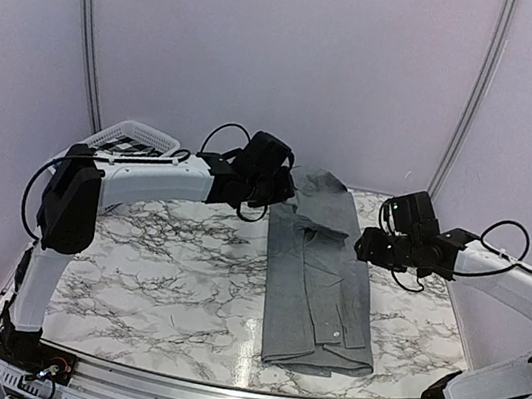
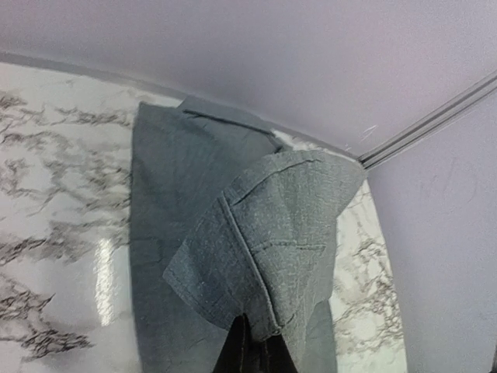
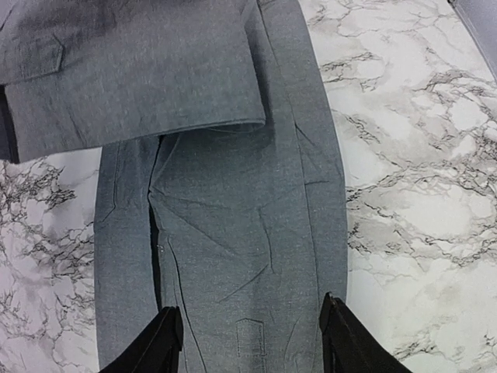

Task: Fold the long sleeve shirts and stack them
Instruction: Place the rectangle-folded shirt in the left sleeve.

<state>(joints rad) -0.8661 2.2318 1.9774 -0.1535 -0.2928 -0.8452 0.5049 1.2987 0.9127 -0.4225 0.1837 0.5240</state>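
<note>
The lifted sleeve hangs bunched (image 1: 323,211) over the far end of the shirt, so the robot's left gripper should pull it back toward the basket and then lay it along the shirt's front half (image 1: 300,291).
A mid-grey long sleeve shirt (image 1: 319,279) lies as a long narrow strip on the marble table, running from the far edge toward the front. My left gripper (image 1: 268,200) is shut on a cuffed piece of the shirt (image 2: 272,241) and holds it lifted over the strip's far end. My right gripper (image 1: 368,244) is open and empty, hovering at the strip's right edge; in the right wrist view its fingers (image 3: 159,342) straddle the grey cloth (image 3: 233,233).
A white plastic basket (image 1: 132,140) stands at the far left of the marble table (image 1: 163,274). Pale walls with metal rails (image 1: 469,100) close in behind. Bare marble shows left and right of the shirt.
</note>
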